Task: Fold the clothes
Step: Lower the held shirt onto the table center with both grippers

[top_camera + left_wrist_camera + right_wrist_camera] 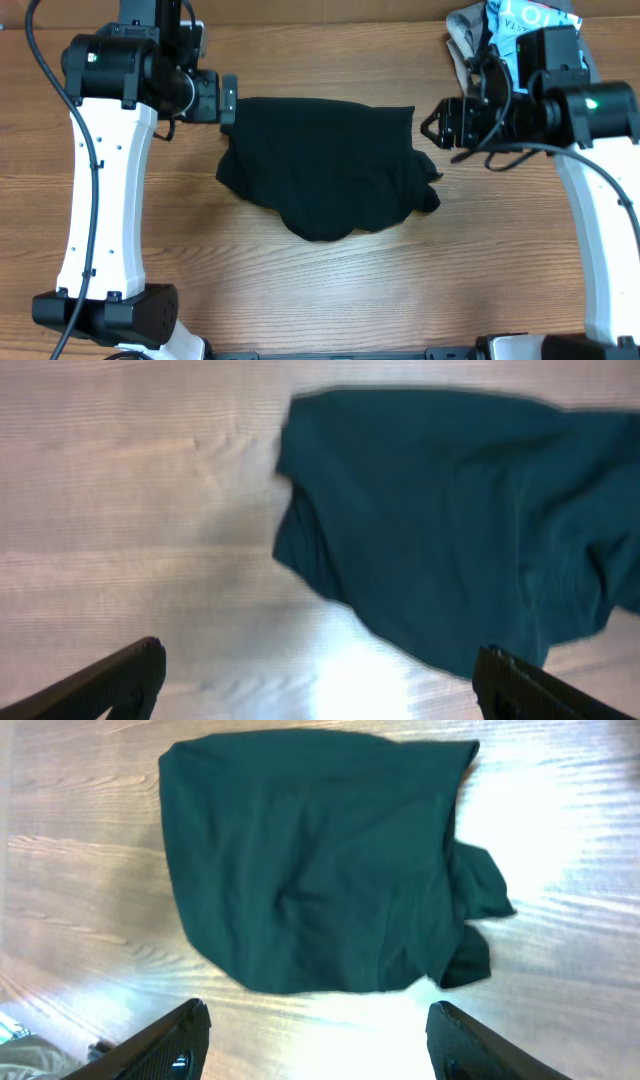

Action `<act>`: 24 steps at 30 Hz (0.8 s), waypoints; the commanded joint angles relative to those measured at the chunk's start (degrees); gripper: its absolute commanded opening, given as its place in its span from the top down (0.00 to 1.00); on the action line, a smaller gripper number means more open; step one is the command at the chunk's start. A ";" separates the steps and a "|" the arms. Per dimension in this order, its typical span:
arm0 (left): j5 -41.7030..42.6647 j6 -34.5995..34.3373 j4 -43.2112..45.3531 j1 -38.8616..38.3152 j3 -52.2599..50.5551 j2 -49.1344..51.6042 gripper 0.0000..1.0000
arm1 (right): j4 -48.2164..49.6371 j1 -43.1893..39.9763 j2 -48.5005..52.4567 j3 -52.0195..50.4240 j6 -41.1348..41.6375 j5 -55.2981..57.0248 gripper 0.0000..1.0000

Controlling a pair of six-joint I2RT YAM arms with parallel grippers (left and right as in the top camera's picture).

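Note:
My left gripper and my right gripper should lift the dark garment open, because it lies bunched up with loose flaps at both sides (pixel 429 187). They should pinch these flaps (pixel 232 177) first.
A dark garment (pixel 325 165) lies roughly folded in the middle of the wooden table, with a loose flap sticking out at its right side. It shows teal in the left wrist view (pixel 460 510) and dark green in the right wrist view (pixel 320 860). My left gripper (pixel 229 100) hovers just off the garment's upper left corner, open and empty (pixel 320 680). My right gripper (pixel 432 126) hovers just off its upper right corner, open and empty (pixel 315 1040).
A pile of other clothes (pixel 500 30), white, grey and light blue, sits at the back right corner behind the right arm. Bare wooden table (pixel 330 290) lies in front of the garment.

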 commanded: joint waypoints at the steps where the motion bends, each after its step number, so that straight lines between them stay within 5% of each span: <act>1: 1.11 1.14 -3.48 0.17 0.72 -0.94 0.00 | -1.79 0.26 -2.84 1.31 0.15 -0.22 0.27; 11: 1.07 0.72 -5.62 0.11 -4.70 -0.98 0.00 | 0.20 0.26 -3.50 -8.90 3.45 7.67 0.27; 24: 1.01 -0.20 26.51 0.24 -41.05 -0.98 0.04 | 24.30 0.26 -3.41 -33.03 4.70 10.51 0.30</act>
